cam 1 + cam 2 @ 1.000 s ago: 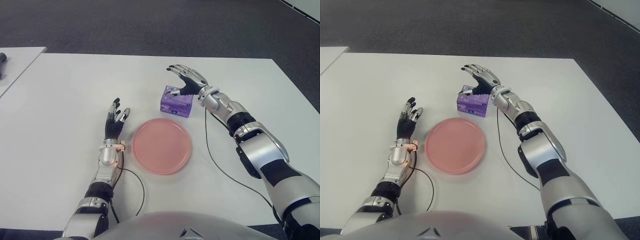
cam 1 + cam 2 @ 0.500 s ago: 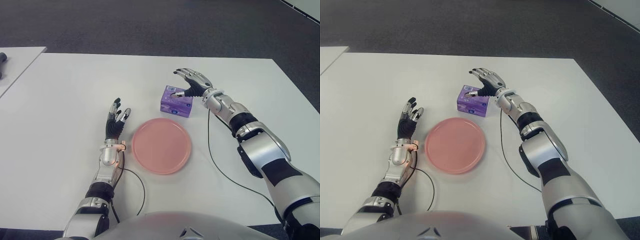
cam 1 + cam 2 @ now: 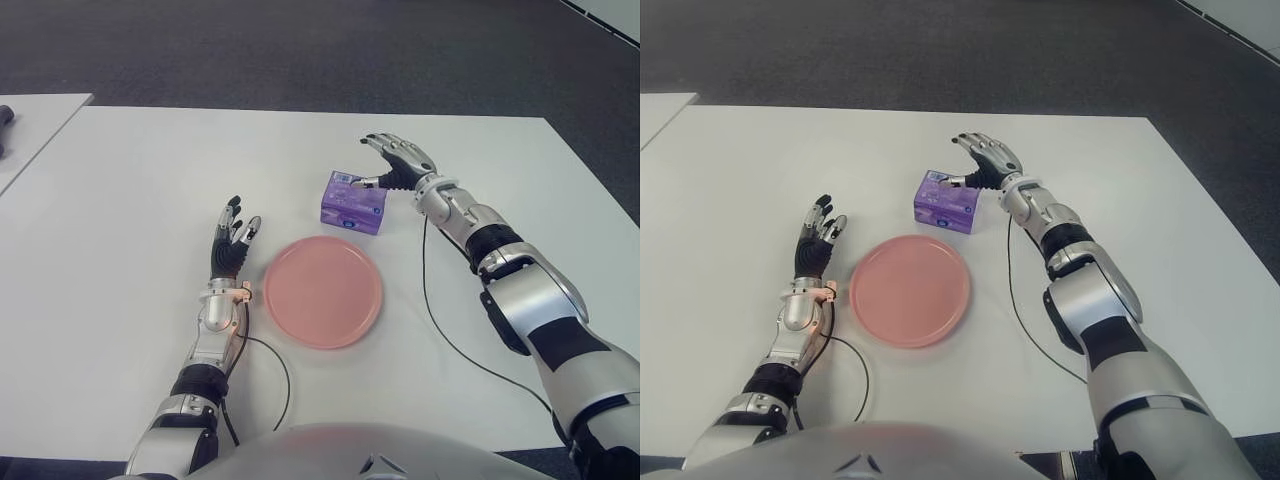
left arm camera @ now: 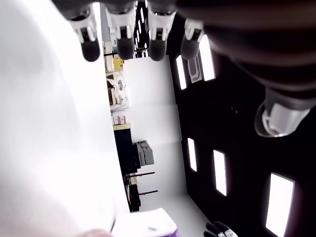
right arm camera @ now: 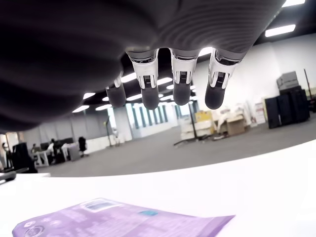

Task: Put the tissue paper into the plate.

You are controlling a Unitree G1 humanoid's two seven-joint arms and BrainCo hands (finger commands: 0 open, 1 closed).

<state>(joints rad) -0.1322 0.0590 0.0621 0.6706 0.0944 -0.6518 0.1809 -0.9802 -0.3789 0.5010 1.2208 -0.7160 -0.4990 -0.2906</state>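
Note:
The robot's right gripper is waiting at one end (image 3: 377, 196) of the purple tissue pack (image 3: 352, 206), so I expect the pack to tip in the grasp when the robot lifts.
A purple tissue paper pack (image 3: 353, 202) lies on the white table (image 3: 130, 180), just beyond the round pink plate (image 3: 322, 291). My right hand (image 3: 397, 163) hovers at the pack's far right corner with its fingers spread; the thumb tip is close to the pack's top edge, and nothing is held. The right wrist view shows the pack (image 5: 118, 219) below the spread fingers (image 5: 180, 86). My left hand (image 3: 231, 240) shows left of the plate, its fingers extended and holding nothing.
A black cable (image 3: 440, 320) trails from my right arm across the table on the plate's right side. A second table's edge (image 3: 30, 120) shows at the far left. Dark carpet lies beyond the table.
My right hand has slid to the right, from above the pack to beside its far right corner. The pack, the plate and my left hand have stayed put.

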